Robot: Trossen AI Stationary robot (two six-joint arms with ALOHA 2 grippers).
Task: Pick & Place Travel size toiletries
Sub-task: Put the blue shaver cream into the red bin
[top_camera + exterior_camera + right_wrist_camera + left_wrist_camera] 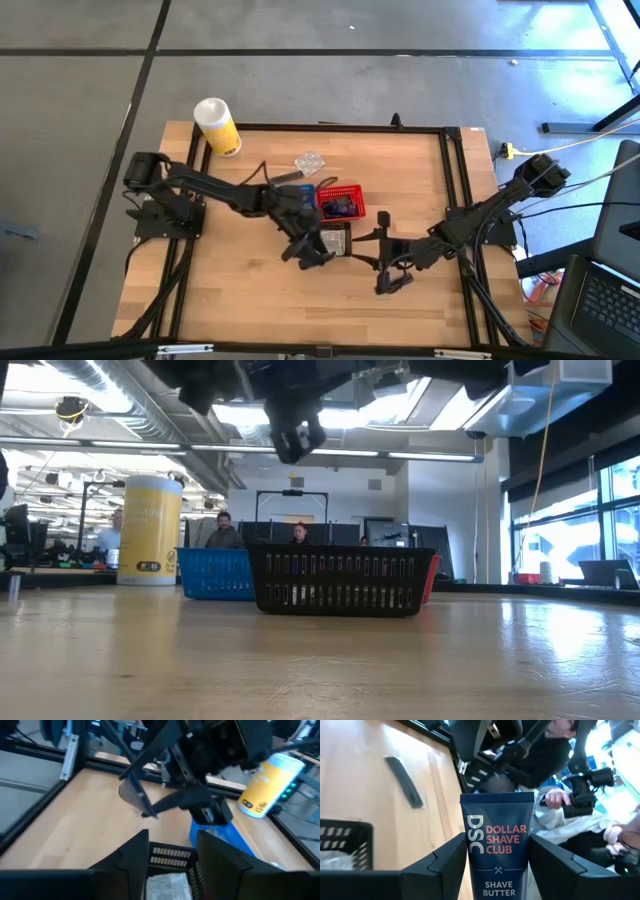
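Observation:
My left gripper is holding the navy tube and the red basket [342, 202] is nearer my right gripper, which should grasp the crimped end [497, 798] before placing the tube.
My left gripper [497, 851] is shut on a dark navy tube [496, 837] printed "Dollar Shave Club". In the high view it hovers at the near edge of the black mesh basket [336, 240]. My right gripper [172, 845] stands open just right of that basket, pointing toward it with nothing between its fingers. A clear crinkly packet [167, 885] lies in the black basket below those fingers. Another clear packet [311, 161] lies on the table farther back. A slim dark piece [404, 781] lies flat on the wood. My left gripper pinches the navy tube between its two fingers, one on each narrow side [468, 855]. The fingers run across the tube, pointing toward the table's near side. The flat crimped end [497, 798] sticks out past the fingertips. The tube is lifted clear of the table.
A red basket [341, 201] and a blue basket [215, 573] stand just behind the black one. The white-and-yellow canister [217, 125] stands at the far left corner. The two arms are close together over the table's middle. People sit in the room beyond the table.

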